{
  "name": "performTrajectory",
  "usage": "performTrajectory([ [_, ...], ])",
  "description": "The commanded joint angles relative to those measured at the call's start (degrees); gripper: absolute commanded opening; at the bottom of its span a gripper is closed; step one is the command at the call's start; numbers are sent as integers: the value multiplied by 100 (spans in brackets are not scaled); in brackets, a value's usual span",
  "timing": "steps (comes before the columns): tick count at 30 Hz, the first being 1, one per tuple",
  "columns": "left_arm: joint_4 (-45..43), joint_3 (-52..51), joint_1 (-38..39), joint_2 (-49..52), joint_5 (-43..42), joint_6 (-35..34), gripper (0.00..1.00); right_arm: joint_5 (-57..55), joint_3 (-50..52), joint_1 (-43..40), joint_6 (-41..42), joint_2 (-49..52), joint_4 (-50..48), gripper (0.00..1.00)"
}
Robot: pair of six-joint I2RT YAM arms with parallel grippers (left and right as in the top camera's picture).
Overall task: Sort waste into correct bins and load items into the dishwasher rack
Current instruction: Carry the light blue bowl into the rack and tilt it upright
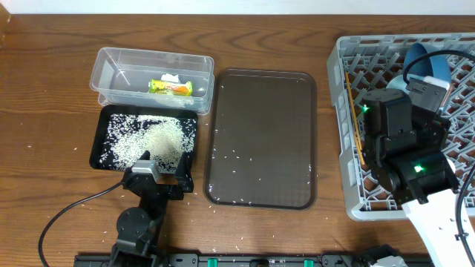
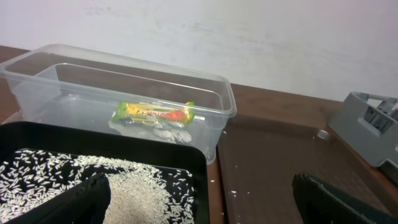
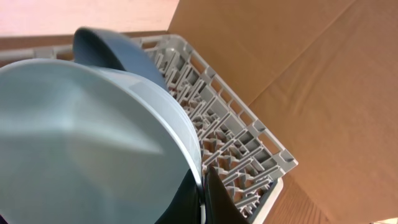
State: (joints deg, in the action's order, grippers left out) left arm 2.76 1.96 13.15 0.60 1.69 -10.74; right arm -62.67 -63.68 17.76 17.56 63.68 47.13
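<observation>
The light blue bowl isn't standing upright in the grey rack yet, so next my right gripper should swing round toward the chopsticks' side (image 1: 367,76) and tilt the bowl up beside the blue plate (image 1: 428,62).
The snack wrapper (image 1: 170,87) (image 2: 155,114) and the white tissue (image 1: 171,77) (image 2: 152,129) lie in the clear tub (image 1: 111,63) (image 2: 230,99). Rice (image 1: 148,141) (image 2: 137,186) is heaped in the black tray (image 1: 100,137) (image 2: 93,140). My left gripper (image 1: 159,174) (image 2: 199,186) is open and empty, low over the black tray's near right corner. My right gripper (image 3: 204,186) is shut on the rim of the light blue bowl (image 3: 81,137), over the grey rack (image 1: 356,200) (image 3: 236,124). The blue plate (image 1: 430,63) (image 3: 118,50) stands in the rack behind the bowl. Chopsticks (image 1: 354,111) lie along the rack's left side. The cups are out of view.
The brown serving tray (image 1: 260,111) (image 2: 280,162) lies between the bins and the rack, with stray rice grains on it. A few grains also dot the wooden table near the trays. My right arm covers much of the rack.
</observation>
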Motion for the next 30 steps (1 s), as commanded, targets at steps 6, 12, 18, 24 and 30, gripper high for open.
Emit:
performTrajectory([
  [6,116,-173,-33,-37,31,-68,96,-299,-50,-1285,-1119,-146,-1193,1],
  [12,116,-173,-33,-37,31,-68,96,1143,-50,-2052,-1792,-157,-1545,1],
  [18,116,-173,-33,-37,31,-68,96,1207,-48,-1416,-1788,-103,-1458,1],
  [24,116,-173,-33,-37,31,-68,96,627,-48,-516,-1788,404,-1353,1],
  [30,116,-173,-33,-37,31,-68,96,-669,-48,-214,-1980,1543,-1908,1],
])
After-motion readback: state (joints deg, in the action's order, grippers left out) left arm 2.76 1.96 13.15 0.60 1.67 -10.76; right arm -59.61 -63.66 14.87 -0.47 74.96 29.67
